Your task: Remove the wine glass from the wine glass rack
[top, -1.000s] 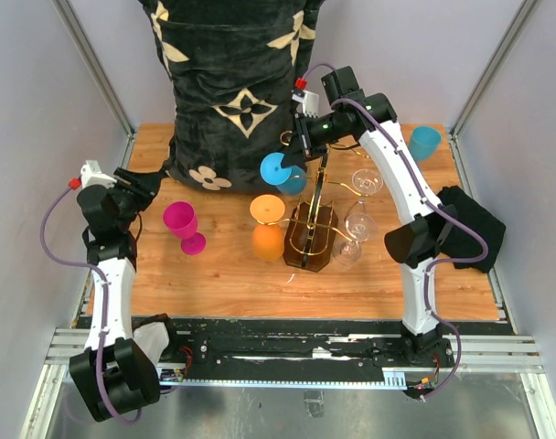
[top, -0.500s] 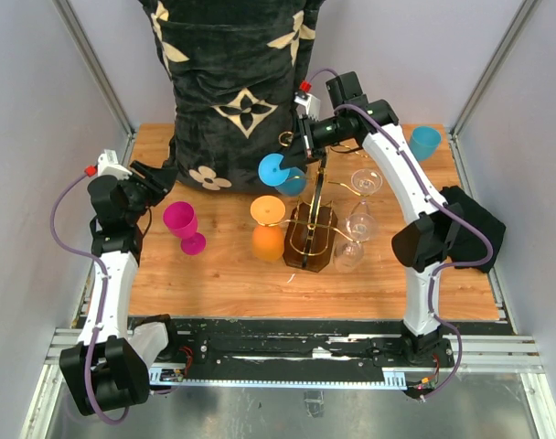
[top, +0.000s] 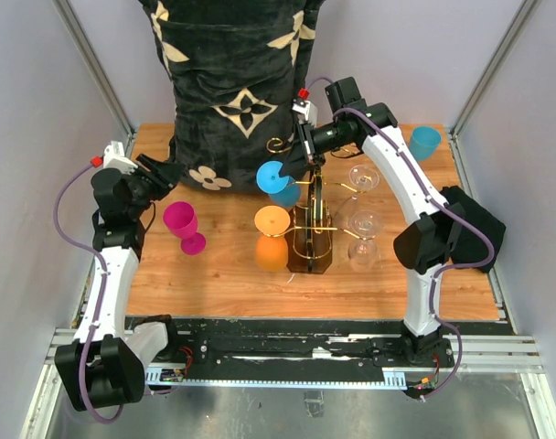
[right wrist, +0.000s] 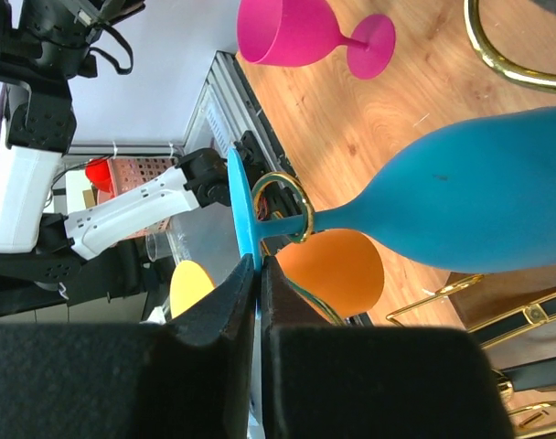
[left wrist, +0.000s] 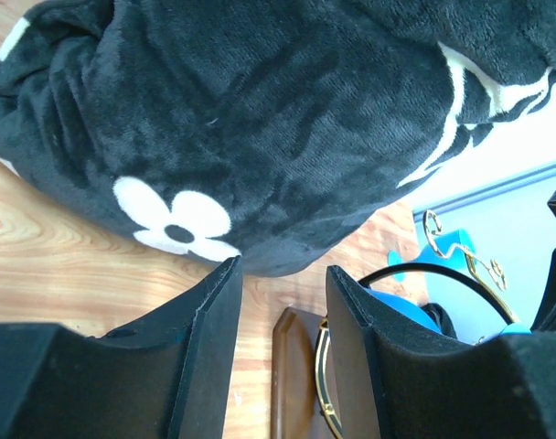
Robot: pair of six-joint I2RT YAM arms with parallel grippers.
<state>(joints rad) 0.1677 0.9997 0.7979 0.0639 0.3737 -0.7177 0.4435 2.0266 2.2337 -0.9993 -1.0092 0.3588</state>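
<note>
Next, my right gripper moves gently back toward the rack (top: pixel 312 219) and lifts the blue wine glass free, because the glass's stem is caught in the gold scroll ring (right wrist: pixel 302 219).
The wine glass rack (top: pixel 312 240) stands mid-table, gold wire arms on a dark brown body, which also shows in the left wrist view (left wrist: pixel 292 375). A blue wine glass (top: pixel 276 180) hangs on its left arm. My right gripper (top: pixel 296 161) is shut on the glass's flat foot (right wrist: pixel 244 210). Its stem passes through a gold scroll ring (right wrist: pixel 284 207), and the bowl (right wrist: pixel 470 192) lies to the right. An orange glass (top: pixel 271 240) and two clear glasses (top: pixel 364 177) also hang on the rack. My left gripper (top: pixel 157 172) is open and empty by the pillow, far left of the rack.
A pink glass (top: pixel 182 225) stands on the table left of the rack. A big black patterned pillow (top: pixel 232 82) fills the back. A teal cup (top: pixel 423 143) sits at the back right and a black cloth (top: pixel 470 224) at the right edge.
My right gripper has drawn the blue glass slightly to the front, and the rack has swung to stand straighter. My left gripper has moved up and right towards the pillow.
</note>
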